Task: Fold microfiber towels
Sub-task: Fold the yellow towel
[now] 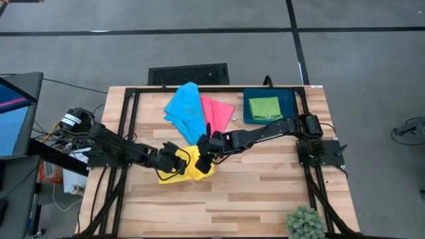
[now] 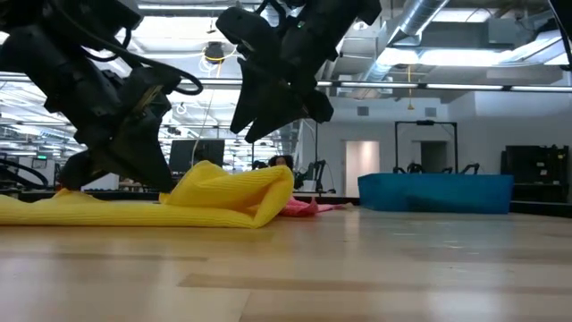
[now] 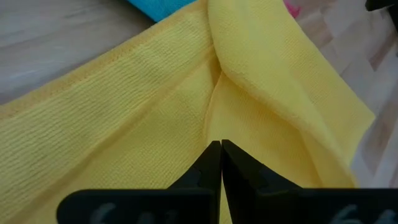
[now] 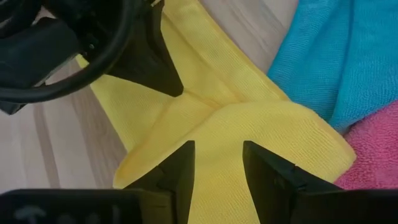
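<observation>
The crease in the yellow towel's lower layer (image 3: pixel 210 119) is pinched in my left gripper, so next the gripper opens, lifts clear and goes to the edge of the raised fold (image 3: pixel 235 79).
The yellow towel (image 1: pixel 192 167) lies on the wooden table near its middle. Its right part is folded over into a raised hump (image 2: pixel 255 183). My left gripper (image 1: pixel 178 159) is down on the towel, shut, with its tips at a crease (image 3: pixel 214 124). My right gripper (image 1: pixel 207 154) hovers open just above the folded hump (image 4: pixel 267 124), its fingers to either side and apart from it. The blue towel (image 1: pixel 186 109) and the pink towel (image 1: pixel 219 113) lie bunched at the far middle. The folded green towel (image 1: pixel 263 106) rests on the dark blue tray (image 1: pixel 290 99). My left gripper pinches the yellow towel between its two shut fingertips, where a crease (image 3: pixel 216 134) runs out from them. The fingers slant down from the table's left. The towel lies flat on the table around them (image 4: pixel 143 118) and rises into the fold on their right.
The dark blue tray (image 2: pixel 438 192) stands at the far right. A small green plant (image 1: pixel 305 222) sits at the near right corner. Bare wood (image 1: pixel 252 192) runs along the table's near side. A screen (image 1: pixel 13 113) stands off the table's left.
</observation>
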Robot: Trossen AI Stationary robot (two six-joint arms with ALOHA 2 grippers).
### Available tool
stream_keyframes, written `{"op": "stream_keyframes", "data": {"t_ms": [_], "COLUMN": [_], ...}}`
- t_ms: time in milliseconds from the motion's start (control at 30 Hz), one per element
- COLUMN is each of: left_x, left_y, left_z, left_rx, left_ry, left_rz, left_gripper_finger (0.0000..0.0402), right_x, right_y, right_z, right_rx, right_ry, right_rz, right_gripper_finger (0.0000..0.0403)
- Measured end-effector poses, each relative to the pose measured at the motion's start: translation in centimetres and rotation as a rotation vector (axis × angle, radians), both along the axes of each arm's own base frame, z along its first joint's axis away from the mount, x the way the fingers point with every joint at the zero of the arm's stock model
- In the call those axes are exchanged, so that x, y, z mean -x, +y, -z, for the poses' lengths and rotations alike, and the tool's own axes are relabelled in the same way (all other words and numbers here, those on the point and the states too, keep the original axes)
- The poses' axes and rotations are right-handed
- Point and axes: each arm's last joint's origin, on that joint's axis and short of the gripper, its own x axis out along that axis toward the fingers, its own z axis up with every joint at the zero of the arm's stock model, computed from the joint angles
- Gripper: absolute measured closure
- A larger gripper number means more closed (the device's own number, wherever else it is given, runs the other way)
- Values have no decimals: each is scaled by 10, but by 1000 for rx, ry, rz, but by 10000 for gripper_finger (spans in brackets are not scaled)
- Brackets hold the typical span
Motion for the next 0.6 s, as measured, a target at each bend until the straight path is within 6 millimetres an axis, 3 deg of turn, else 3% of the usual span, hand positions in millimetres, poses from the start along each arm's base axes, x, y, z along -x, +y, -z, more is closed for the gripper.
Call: {"op": "stream_keyframes", "data": {"t_ms": [600], "left_x": [0], "left_y": [2], "left_z": [-3], "left_rx": [55], "left_ry": [-6], "left_rz": [9], "left_gripper_finger": [401], "right_x": [0], "right_y": [1], "right_z": [0], "right_rx": [6], "right_ry": [1], "right_rz": [-16], "right_gripper_finger": [245]}}
